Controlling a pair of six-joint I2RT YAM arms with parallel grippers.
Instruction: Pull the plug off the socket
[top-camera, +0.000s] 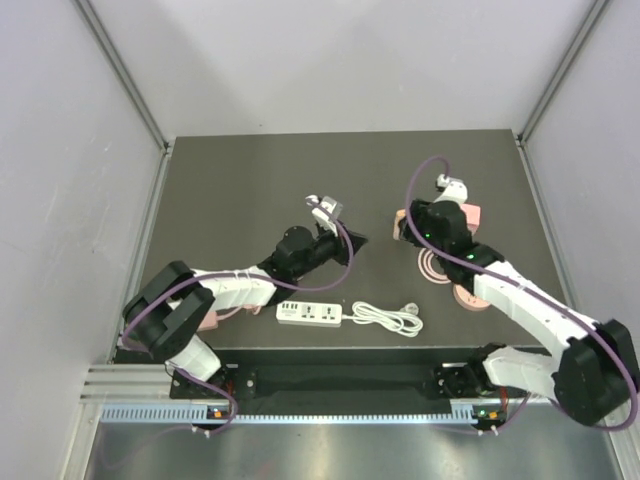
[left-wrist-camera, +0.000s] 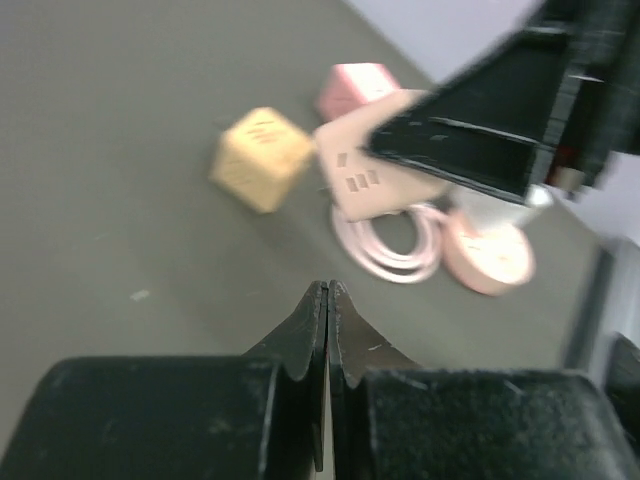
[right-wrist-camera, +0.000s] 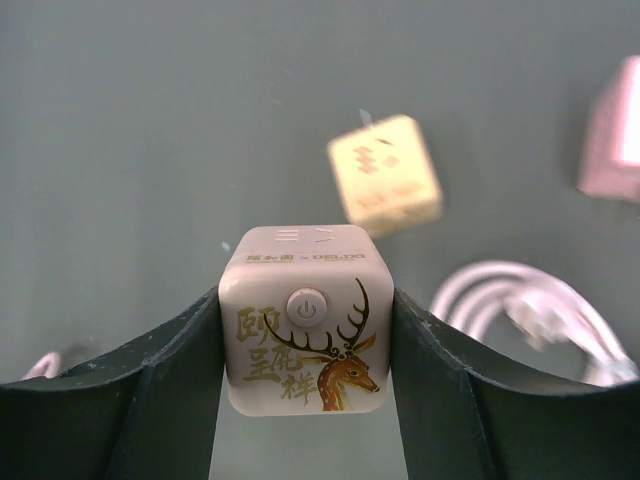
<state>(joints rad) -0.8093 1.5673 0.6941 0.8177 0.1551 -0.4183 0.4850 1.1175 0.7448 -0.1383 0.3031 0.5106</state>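
Note:
The space (top-camera: 377, 238) next to the yellow plug is free for the pink socket (right-wrist-camera: 306, 325). My right gripper should keep moving the socket there until it rests, and then let go.
My right gripper (right-wrist-camera: 305, 297) is shut on the socket (right-wrist-camera: 305, 330), a pale pink cube with a power button and a deer print, gripped by its two sides and held off the table. In the left wrist view the socket (left-wrist-camera: 372, 172) sits in those dark fingers (left-wrist-camera: 470, 140). A yellow cube-shaped plug (left-wrist-camera: 262, 158) lies on the dark table apart from the socket; the right wrist view shows the plug (right-wrist-camera: 385, 176) blurred, beyond the socket. My left gripper (left-wrist-camera: 328, 290) is shut and empty, and in the top view the left gripper (top-camera: 355, 241) points toward the right gripper (top-camera: 403, 225).
A second pink cube (top-camera: 470, 215) rests behind the right gripper. A coiled pink cable (top-camera: 434, 265) and a pink round disc (top-camera: 466, 296) lie by the right arm. A white power strip (top-camera: 310, 313) with its coiled white cord (top-camera: 388, 318) lies near the front edge.

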